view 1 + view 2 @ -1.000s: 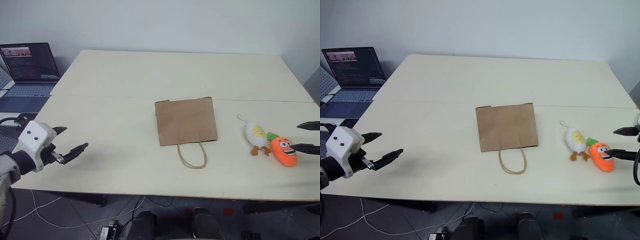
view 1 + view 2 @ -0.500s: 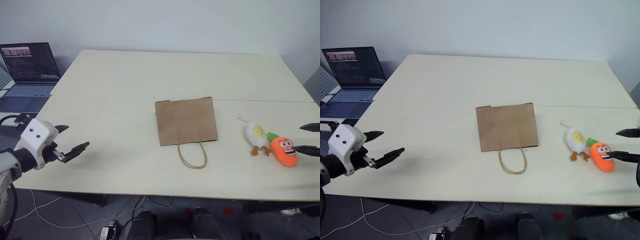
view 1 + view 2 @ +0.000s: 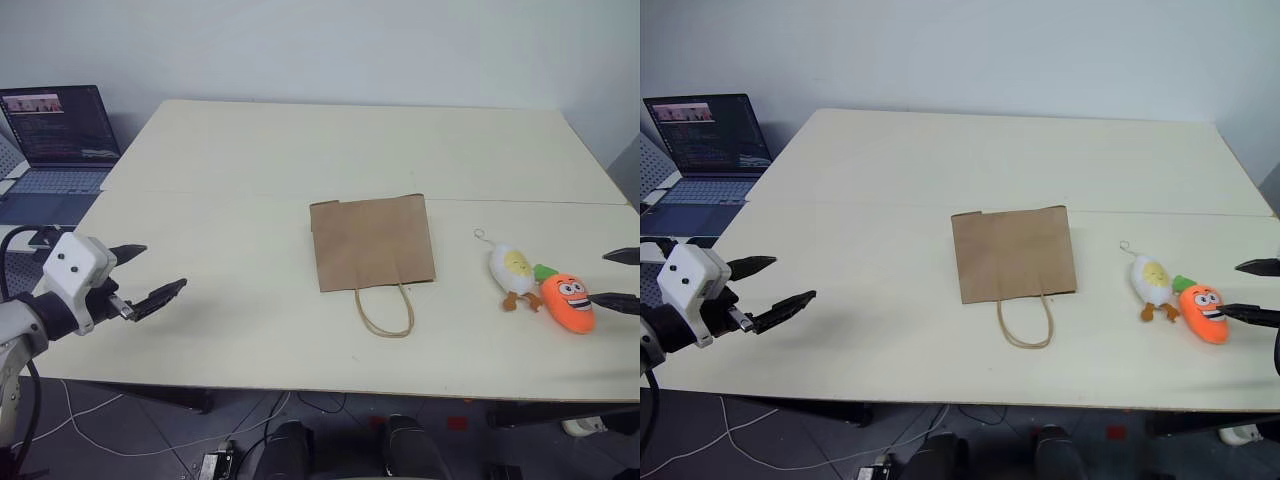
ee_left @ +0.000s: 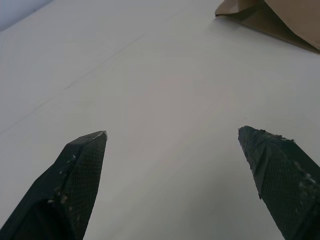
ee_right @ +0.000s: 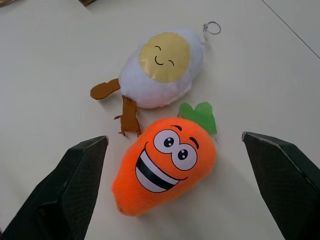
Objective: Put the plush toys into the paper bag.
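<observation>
The paper bag's handles stick out free past the bag's opening point(image 3: 378, 288). My left gripper should keep heading toward them until its fingers close on the upper handle point(image 3: 411, 319).
The brown paper bag point(image 3: 372, 243) lies flat in the middle of the table, its cord handles point(image 3: 385, 311) toward the near edge. To its right lie the two plush toys: a white egg point(image 3: 512, 269) with a yellow centre and an orange carrot point(image 3: 567, 302) with a green top, side by side. My right gripper point(image 3: 622, 279) hangs open just right of the carrot, and in the right wrist view the carrot point(image 5: 166, 162) and egg point(image 5: 161, 67) lie ahead of its spread fingers. My left gripper point(image 3: 145, 272) is open over the table's near left, far from the bag.
An open laptop point(image 3: 58, 128) stands on a lower surface off the table's left side. The cream table point(image 3: 350, 145) runs wide behind the bag. Cables point(image 3: 150, 440) trail on the floor under the near edge.
The left gripper has crept a little toward the right. The right gripper has drawn back slightly toward the table's right edge. The bag and toys lie as before.
</observation>
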Tool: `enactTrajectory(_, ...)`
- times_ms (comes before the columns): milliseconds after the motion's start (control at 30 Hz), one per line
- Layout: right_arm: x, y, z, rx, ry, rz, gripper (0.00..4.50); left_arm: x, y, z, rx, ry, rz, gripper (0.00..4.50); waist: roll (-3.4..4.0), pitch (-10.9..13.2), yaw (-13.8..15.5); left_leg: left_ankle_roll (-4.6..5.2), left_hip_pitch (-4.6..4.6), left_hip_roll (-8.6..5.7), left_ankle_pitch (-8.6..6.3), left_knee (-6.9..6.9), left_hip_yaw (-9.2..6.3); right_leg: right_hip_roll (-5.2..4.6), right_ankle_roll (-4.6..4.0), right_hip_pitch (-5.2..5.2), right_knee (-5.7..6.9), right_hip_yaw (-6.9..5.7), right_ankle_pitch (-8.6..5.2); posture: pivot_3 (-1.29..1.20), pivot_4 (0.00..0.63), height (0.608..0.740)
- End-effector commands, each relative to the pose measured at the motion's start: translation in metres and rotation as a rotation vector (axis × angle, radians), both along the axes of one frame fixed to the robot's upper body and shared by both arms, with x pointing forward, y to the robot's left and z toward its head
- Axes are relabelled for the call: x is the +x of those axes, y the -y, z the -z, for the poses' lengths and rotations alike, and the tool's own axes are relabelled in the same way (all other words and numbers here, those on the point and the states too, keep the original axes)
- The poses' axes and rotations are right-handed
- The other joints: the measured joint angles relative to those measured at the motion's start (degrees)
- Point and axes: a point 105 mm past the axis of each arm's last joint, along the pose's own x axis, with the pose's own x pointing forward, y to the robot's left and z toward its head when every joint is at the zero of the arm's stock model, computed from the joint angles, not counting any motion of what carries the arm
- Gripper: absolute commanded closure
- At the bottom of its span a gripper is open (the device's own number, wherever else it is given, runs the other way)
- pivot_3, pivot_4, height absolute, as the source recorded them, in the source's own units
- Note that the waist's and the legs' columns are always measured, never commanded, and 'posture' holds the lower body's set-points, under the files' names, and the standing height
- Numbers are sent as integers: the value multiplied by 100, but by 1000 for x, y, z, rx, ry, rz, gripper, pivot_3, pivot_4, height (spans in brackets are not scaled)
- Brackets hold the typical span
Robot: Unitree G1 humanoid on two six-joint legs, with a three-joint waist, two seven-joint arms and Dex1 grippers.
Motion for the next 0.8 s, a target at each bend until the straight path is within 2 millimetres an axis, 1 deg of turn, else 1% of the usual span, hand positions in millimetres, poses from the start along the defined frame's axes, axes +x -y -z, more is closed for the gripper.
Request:
enactTrajectory(33,2,-2,-16,-16,57,-10,0,-2,5,-1,42,2,50,13,0,0,0,0,0,0,0,0,1,0,0,0,0,0,0,0,150,740)
enactTrajectory(200,1,-24,-22,6,70,-74,0,3,31,-5,35,22,151,13,0,0,12,0,-1,0,0,2,7,0,0,2,1,-2,0,0,150,740)
enactTrajectory(367,-8,-60,-29,41,75,-182,0,2,85,-3,54,18,353,13,-1,0,26,0,-3,-2,0,3,-8,-1,2,3,0,-1,1,0,150,740)
enactTrajectory(467,-18,-81,-27,28,56,-258,0,-3,115,-1,52,0,468,13,-2,0,31,0,-6,-2,0,3,-13,0,4,4,0,-5,-1,0,150,740)
enactTrajectory(533,-26,-93,-25,27,50,-297,0,-5,131,-1,34,-3,521,13,-2,-1,32,0,-7,-3,0,3,-15,1,8,4,0,-5,-3,0,150,740)
enactTrajectory(700,-39,-113,-23,60,51,-318,0,-5,160,1,17,-9,614,13,-3,-1,35,0,-6,-5,0,5,-15,2,12,8,0,-4,-4,0,150,740)
enactTrajectory(767,-43,-118,-21,72,56,-305,0,-4,172,6,22,-17,650,13,-4,-1,38,0,-5,-6,0,8,-15,3,14,11,-1,-5,-4,0,150,740)
enactTrajectory(800,-44,-118,-21,75,72,-292,0,-2,178,13,47,-28,664,13,-5,-2,39,0,-5,-8,0,8,-15,3,15,13,-1,-5,-4,0,150,740)
